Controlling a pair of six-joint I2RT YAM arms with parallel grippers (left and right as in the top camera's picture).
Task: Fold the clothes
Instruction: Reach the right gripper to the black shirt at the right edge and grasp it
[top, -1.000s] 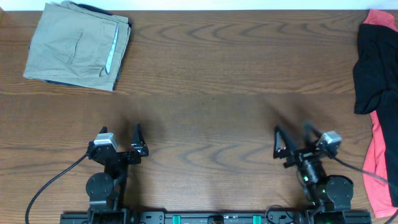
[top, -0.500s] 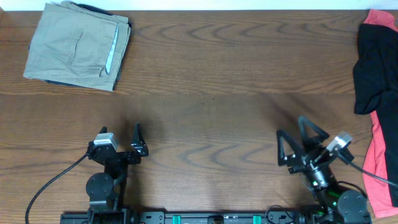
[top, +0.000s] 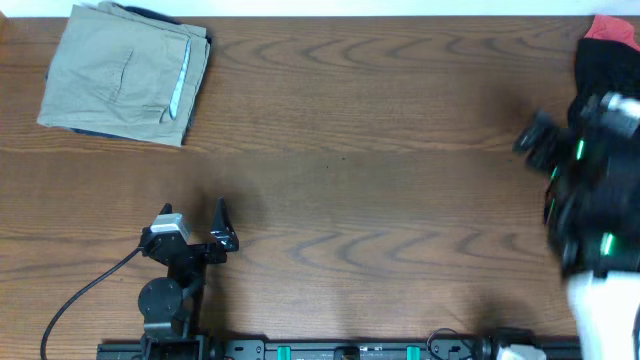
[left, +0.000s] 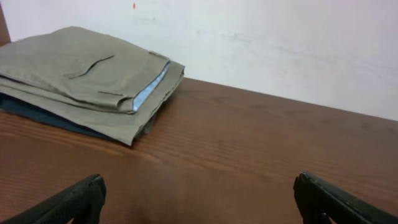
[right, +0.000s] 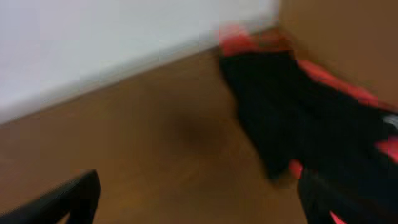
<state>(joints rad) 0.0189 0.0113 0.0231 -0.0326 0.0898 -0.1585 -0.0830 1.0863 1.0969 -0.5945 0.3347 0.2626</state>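
My right gripper is moving its open fingers toward the shirt's far half (right: 278, 149), and it should keep going until they are around black cloth, because the black shirt (top: 603, 68) lies over the red garment.
The clothes are a black shirt (top: 598, 72) bunched at the table's far right edge, with a red garment (top: 611, 28) under it. In the right wrist view the black shirt (right: 292, 118) lies ahead and to the right, blurred. My right gripper (top: 570, 125) is a motion-blurred shape over the shirt's left side; its jaws stand wide apart with nothing between them (right: 202, 199). My left gripper (top: 193, 212) rests near the front left, open and empty (left: 199, 202), far from the shirt.
Folded khaki trousers (top: 125, 70) lie on a dark blue garment at the back left corner, also ahead of the left gripper (left: 81, 74). A white wall runs behind the wooden table (top: 340, 130). The left arm's cable (top: 80, 295) trails toward the front edge.
The right arm has swung from the front right up and to the right, over the black shirt, and is blurred with motion. The left arm has not moved.
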